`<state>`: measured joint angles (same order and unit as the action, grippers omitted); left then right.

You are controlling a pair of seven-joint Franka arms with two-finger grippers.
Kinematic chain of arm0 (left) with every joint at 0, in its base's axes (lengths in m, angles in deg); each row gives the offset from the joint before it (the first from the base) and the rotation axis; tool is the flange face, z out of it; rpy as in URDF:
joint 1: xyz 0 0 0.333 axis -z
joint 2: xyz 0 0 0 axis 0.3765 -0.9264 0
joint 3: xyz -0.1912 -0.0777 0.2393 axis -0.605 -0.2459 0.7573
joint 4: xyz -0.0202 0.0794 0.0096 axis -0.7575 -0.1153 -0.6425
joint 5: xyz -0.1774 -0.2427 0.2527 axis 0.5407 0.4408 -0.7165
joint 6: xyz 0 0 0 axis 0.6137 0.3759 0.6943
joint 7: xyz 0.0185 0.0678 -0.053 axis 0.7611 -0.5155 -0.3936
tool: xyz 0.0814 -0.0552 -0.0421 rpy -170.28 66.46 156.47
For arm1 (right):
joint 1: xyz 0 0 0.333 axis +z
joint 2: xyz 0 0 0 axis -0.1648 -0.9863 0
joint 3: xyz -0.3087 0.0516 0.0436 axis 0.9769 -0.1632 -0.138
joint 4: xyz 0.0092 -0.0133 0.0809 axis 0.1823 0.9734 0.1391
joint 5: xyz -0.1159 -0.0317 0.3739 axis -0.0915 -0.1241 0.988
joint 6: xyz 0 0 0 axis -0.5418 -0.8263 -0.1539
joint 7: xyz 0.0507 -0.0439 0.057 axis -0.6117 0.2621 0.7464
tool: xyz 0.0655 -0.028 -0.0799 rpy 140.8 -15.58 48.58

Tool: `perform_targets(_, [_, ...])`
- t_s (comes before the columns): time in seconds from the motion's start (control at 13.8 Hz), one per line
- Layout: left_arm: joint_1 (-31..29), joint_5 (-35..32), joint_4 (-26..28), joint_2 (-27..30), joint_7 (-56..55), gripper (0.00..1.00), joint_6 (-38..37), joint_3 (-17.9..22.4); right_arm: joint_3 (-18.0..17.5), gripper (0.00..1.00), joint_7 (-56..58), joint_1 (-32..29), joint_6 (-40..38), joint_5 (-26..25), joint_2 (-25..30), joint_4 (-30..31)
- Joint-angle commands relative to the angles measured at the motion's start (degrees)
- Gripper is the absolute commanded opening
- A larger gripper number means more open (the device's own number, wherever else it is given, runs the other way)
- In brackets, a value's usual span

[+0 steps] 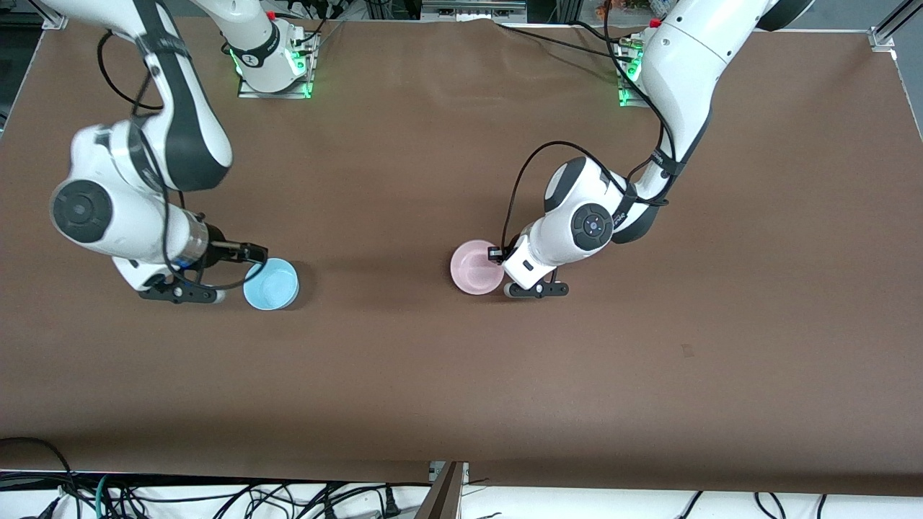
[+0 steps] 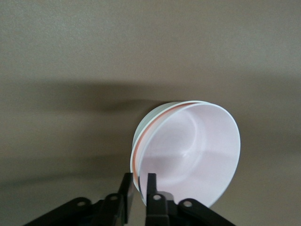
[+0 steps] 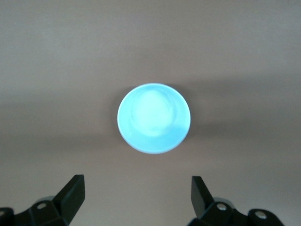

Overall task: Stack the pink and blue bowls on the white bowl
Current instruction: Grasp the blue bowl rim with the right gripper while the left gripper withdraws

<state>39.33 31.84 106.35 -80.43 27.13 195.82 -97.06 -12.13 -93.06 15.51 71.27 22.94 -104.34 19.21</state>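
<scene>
I expect the blue bowl (image 1: 272, 284) to sink into the pink bowl and cover the pink bowl when I lower it in, because their round mouths (image 1: 475, 267) match.
The pale pink bowl (image 1: 474, 268) stands on the brown table toward the left arm's end. In the left wrist view the pink bowl (image 2: 193, 150) is nested in the white bowl (image 2: 147, 124), of which only the outer rim shows. The front view hides the white bowl under the pink one. My left gripper (image 1: 497, 254) (image 2: 137, 181) is shut on the pink bowl's rim, one finger inside and one outside. The sky-blue bowl (image 1: 271, 284) (image 3: 154, 117) stands upright toward the right arm's end. My right gripper (image 1: 251, 259) (image 3: 136, 188) is open and empty, just beside and above it.
The brown table (image 1: 461, 389) bears nothing but the bowls. The two arm bases (image 1: 274, 65) stand along its edge farthest from the front camera. Cables hang below its edge nearest to that camera.
</scene>
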Motion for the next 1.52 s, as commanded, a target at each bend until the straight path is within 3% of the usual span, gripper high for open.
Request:
perform_targets(0.0, [-0.7,-1.2,-1.3,-0.4,0.0,1.0,0.0,-0.2,-0.2,1.0,1.3,-0.9,6.9,-0.6,-4.3,0.7])
perform_targets(0.14, [-2.2,-0.8,-1.4,0.1,-0.1,1.0,-0.2,-0.2,0.1,1.0,3.4,-1.1,12.4,-1.5,-8.0,0.9])
perform_targets(0.36, [-6.0,-1.4,-1.6,3.4,-0.1,1.0,-3.2,0.6,0.2,1.0,7.8,-3.4,14.7,-2.5,-10.2,1.1])
perform_targets(0.51, [-8.2,-3.4,-1.7,6.3,0.3,1.0,-9.4,4.7,0.3,0.99,8.6,-3.7,14.8,-2.5,-10.9,1.3])
perform_targets(0.65, [-10.3,-10.0,-1.8,9.9,6.8,1.0,-16.3,7.6,0.7,0.95,9.4,-4.4,15.3,-2.5,-12.2,1.4])
perform_targets(0.87, [-15.8,-16.2,-2.0,17.7,9.1,1.0,-24.6,9.1,0.7,0.69,9.4,-4.7,17.9,-2.0,-13.3,3.9])
perform_targets(1.16, [-20.4,-16.2,-6.0,26.5,9.2,1.0,-39.2,9.1,0.6,0.03,7.7,-4.8,17.5,-1.5,-13.0,4.0])
perform_targets(1.45, [-22.7,-15.4,-15.2,28.6,12.7,1.0,-49.6,9.7,-1.5,0.0,4.7,-4.7,13.1,-0.4,-11.6,1.0])
